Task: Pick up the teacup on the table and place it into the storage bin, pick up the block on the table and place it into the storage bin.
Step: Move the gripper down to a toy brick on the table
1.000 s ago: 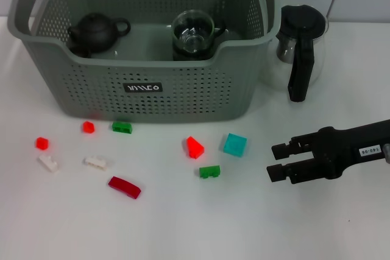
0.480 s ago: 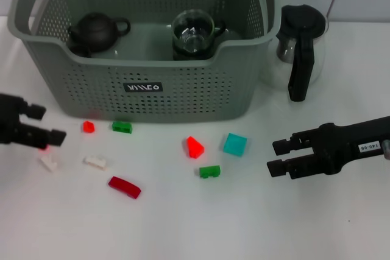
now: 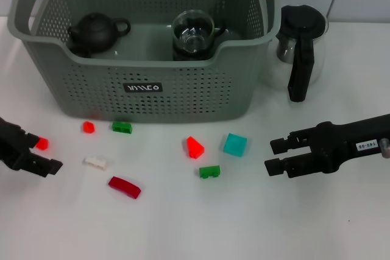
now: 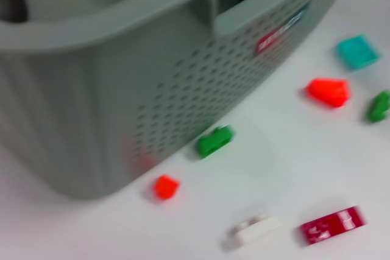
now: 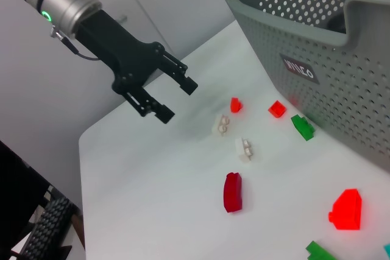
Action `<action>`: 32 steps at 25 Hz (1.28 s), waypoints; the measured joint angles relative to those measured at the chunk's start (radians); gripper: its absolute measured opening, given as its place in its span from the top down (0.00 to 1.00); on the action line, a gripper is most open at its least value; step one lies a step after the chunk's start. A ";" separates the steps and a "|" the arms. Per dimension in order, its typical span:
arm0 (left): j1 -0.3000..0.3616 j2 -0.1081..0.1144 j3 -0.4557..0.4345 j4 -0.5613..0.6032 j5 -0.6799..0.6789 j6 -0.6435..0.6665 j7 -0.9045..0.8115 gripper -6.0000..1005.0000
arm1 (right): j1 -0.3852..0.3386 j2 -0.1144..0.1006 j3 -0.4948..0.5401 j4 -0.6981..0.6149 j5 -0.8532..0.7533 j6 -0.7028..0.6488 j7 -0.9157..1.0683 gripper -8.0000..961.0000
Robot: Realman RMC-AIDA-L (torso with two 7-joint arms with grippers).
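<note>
The white block [image 5: 220, 124] by the red block lies free and lines up with the open fingers. My left gripper keeps going down until the fingers are on both sides of the white block.
The grey storage bin [image 3: 146, 98] stands at the back of the table, with a glass teacup [image 3: 194, 33] and a black teapot [image 3: 97, 28] inside. Small blocks lie in front of it. My left gripper [image 3: 47, 152] is open low at the left, by a small red block [image 3: 42, 143]; its lower finger covers a white block [image 5: 220, 124] that the right wrist view shows just beyond the left gripper [image 5: 178, 101]. My right gripper [image 3: 270, 156] hangs open over the table, right of the teal block [image 3: 234, 144], holding nothing.
A glass jug [image 3: 298, 47] with a black handle stands right of the bin. Other blocks: red [image 3: 88, 126], green [image 3: 122, 126], white [image 3: 95, 162], dark red [image 3: 124, 187], red [image 3: 194, 147], green [image 3: 209, 171]. The left wrist view shows the bin wall [image 4: 109, 89] close by.
My left gripper came into view and moved down toward the front left, now covering the white block beside the small red one. The right gripper has barely shifted.
</note>
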 joint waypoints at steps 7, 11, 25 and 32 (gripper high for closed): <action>0.037 -0.043 0.081 0.025 0.064 -0.120 -0.054 0.20 | -0.005 0.000 0.000 0.001 0.000 -0.001 0.000 0.26; 0.053 -0.042 0.148 0.003 0.073 -0.154 -0.082 0.20 | -0.007 0.000 0.000 0.001 0.000 -0.001 -0.004 0.26; 0.062 -0.038 0.290 -0.065 0.125 -0.287 -0.187 0.25 | -0.011 0.002 -0.003 0.006 -0.003 0.000 -0.010 0.26; 0.059 -0.036 0.293 -0.098 0.127 -0.318 -0.196 0.33 | -0.012 0.002 -0.007 0.012 -0.003 0.000 -0.010 0.26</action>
